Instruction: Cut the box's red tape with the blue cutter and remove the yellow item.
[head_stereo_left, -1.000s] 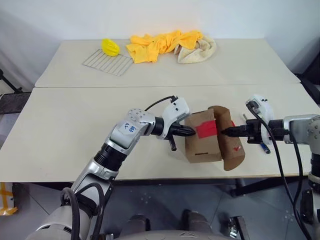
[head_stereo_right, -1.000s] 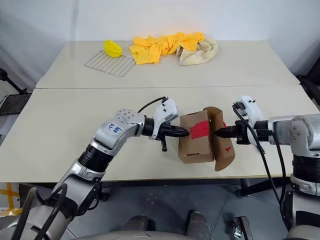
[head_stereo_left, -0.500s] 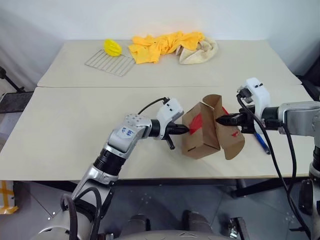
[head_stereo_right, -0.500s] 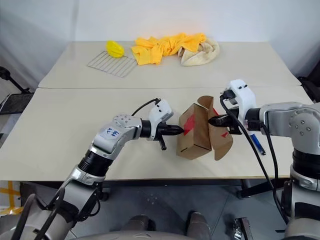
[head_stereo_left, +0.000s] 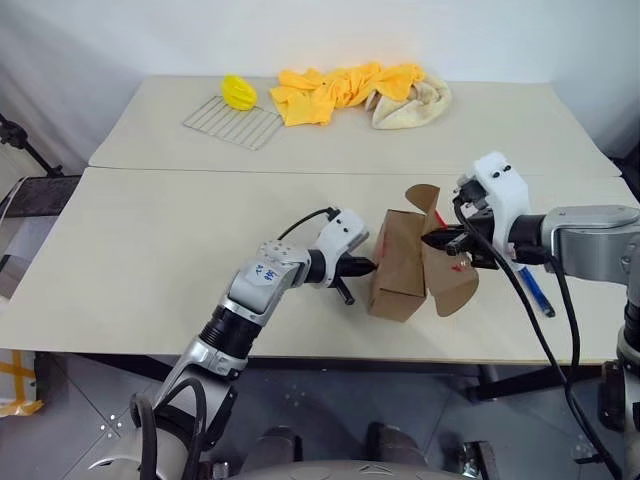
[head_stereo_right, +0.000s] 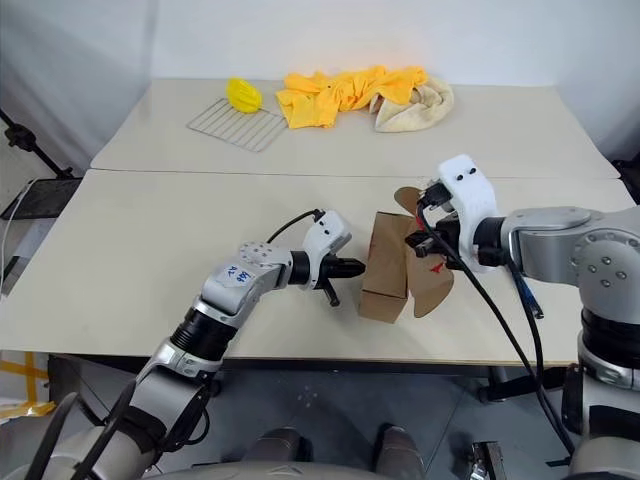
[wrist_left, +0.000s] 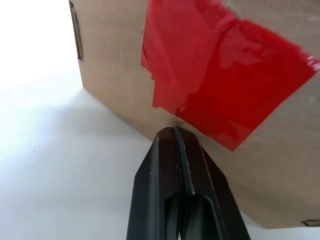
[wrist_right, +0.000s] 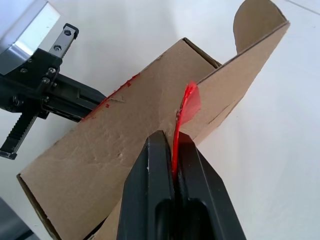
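Note:
The narrowly open flap is away from the box's side (head_stereo_left: 380, 246) that my left gripper is pressing, so my left gripper should back off and reach over the box to the flap's gap (head_stereo_left: 425, 268).
The brown cardboard box (head_stereo_left: 398, 268) stands tipped on edge near the front table's near edge, its flap (head_stereo_left: 452, 285) swung open to the right. My left gripper (head_stereo_left: 368, 266) is shut and empty. Its tip presses the box's left side just under a patch of red tape (wrist_left: 215, 85). My right gripper (head_stereo_left: 433, 241) is shut on the flap's edge, where a strip of red tape (wrist_right: 189, 100) runs up between its fingers. The blue cutter (head_stereo_left: 531, 290) lies on the table to the right of the box, held by neither gripper. A yellow lump is in view.
On the far table lie a wire rack (head_stereo_left: 235, 123) with the yellow lump (head_stereo_left: 238, 92) on it, a crumpled yellow cloth (head_stereo_left: 345, 85) and a cream towel (head_stereo_left: 415, 105). The near table (head_stereo_left: 150, 250) has bare room to the left of the box.
The box has been turned from lying with its taped face up to standing on edge. My right gripper rose and moved left with the flap; my left gripper sank a little, still against the box.

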